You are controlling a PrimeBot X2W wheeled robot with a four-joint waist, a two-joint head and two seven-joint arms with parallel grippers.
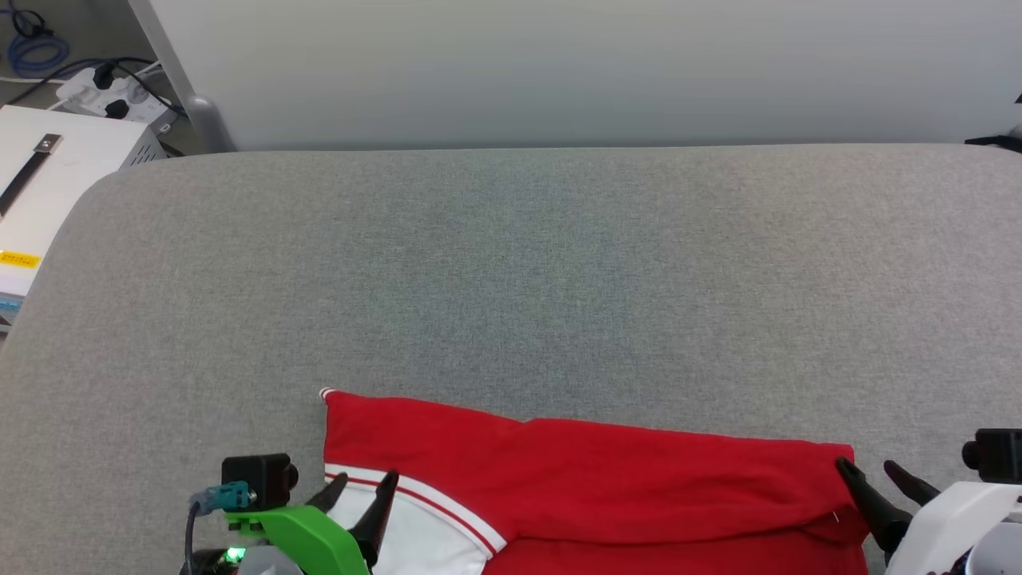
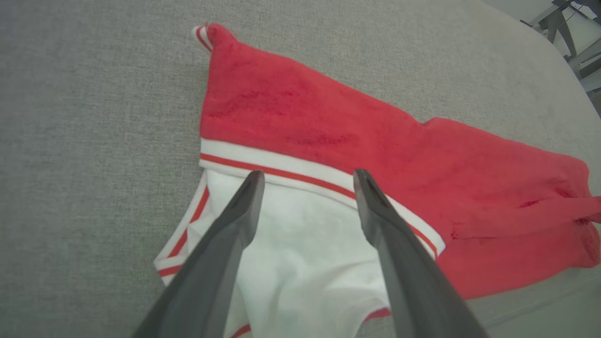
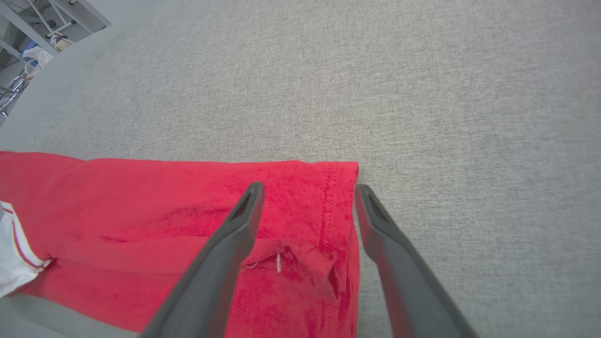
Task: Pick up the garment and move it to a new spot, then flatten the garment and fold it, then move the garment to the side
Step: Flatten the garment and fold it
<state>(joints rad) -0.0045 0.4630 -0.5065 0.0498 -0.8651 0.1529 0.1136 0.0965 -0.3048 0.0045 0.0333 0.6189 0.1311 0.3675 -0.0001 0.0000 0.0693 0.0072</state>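
Note:
My gripper will make the layers fold over together and hide the white sleeve when it carries the stitched hem [image 1: 845, 454], because the hem lies in limp, stacked layers [image 1: 835, 524].
The garment [image 1: 591, 471] is a bright red top with a white sleeve part and red-and-white striped trim, lying folded along the near edge of the grey padded table [image 1: 511, 271]. My left gripper [image 1: 361, 481] stands open over the white sleeve and its striped trim [image 2: 281, 173], nothing between its fingers. My right gripper [image 1: 870, 468] is open at the garment's right hem; in the right wrist view the stitched hem [image 3: 335, 206] lies between the two fingers. The left wrist view shows the garment [image 2: 338, 131] spreading away to the right.
A white wall or panel [image 1: 559, 64] stands behind the table's far edge. At the far left are a white box [image 1: 48, 184] and a power strip with cables [image 1: 112, 92]. Most of the grey surface beyond the garment is bare.

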